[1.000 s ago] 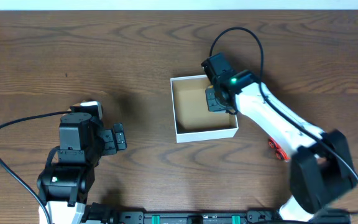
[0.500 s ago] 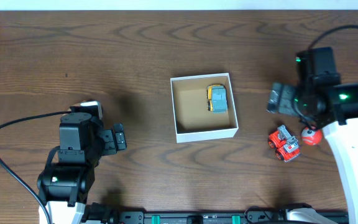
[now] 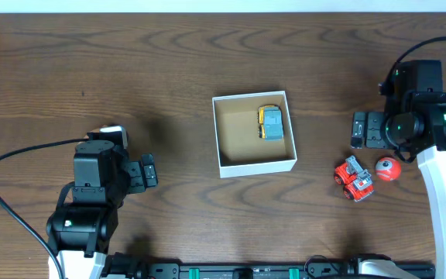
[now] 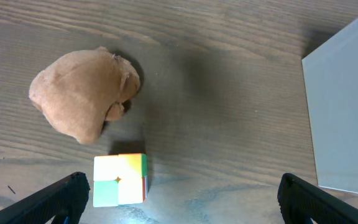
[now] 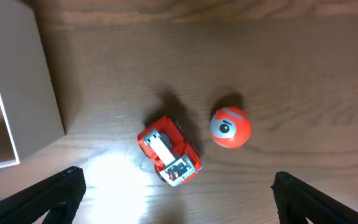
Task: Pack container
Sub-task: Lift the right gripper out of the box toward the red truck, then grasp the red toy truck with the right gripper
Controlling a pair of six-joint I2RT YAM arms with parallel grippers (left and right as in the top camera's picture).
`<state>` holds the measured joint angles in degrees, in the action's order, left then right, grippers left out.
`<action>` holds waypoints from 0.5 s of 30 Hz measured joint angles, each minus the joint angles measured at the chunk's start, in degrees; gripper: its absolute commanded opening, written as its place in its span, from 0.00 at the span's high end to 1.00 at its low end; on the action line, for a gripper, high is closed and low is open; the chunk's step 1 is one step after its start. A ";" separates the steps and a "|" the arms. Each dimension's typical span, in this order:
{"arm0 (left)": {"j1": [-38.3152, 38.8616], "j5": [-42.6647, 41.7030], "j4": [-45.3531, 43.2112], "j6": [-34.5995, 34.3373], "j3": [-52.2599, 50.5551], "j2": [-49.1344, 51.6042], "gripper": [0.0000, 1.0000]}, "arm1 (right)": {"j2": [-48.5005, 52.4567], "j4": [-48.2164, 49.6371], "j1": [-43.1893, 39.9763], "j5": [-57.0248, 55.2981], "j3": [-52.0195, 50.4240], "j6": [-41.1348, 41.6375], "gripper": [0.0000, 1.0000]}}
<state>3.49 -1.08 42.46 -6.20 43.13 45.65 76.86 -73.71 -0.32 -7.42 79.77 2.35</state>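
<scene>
The red toy truck is at a slant to the fingers of my right gripper and close to the red ball. Next, I turn my right gripper in line before it grips the truck's body.
The container, a shallow white-walled box with a tan inside, sits mid-table. A grey and yellow toy car lies in its right half. To its right on the table are a red toy truck and a red ball. My right gripper hovers open high above them. In the right wrist view the truck and ball lie ahead of the empty right gripper. My left gripper stands open and empty at the left.
The left wrist view shows a brown soft lump and a small coloured cube on the wood ahead of the left gripper. The container's white wall stands at the right. The container's opposite wall borders the right wrist view's left side.
My right gripper has left the container, opened and swung right to above the truck and ball. The grey and yellow car now lies in the container. The left arm has not moved.
</scene>
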 measured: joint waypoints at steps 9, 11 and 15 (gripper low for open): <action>0.00 0.00 0.09 0.00 0.00 0.00 0.02 | -4.59 -7.69 0.00 5.03 -0.11 -6.64 0.01; 0.00 0.00 0.09 0.00 0.00 0.00 0.02 | -8.87 -7.69 0.00 6.78 -0.11 -7.80 0.01; 0.00 0.00 0.20 0.00 0.00 0.00 0.02 | -16.76 -7.91 0.00 11.87 -0.11 -9.90 0.01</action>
<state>3.49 -1.08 42.65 -6.20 43.13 45.65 60.10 -81.62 -0.32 4.45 79.66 -7.55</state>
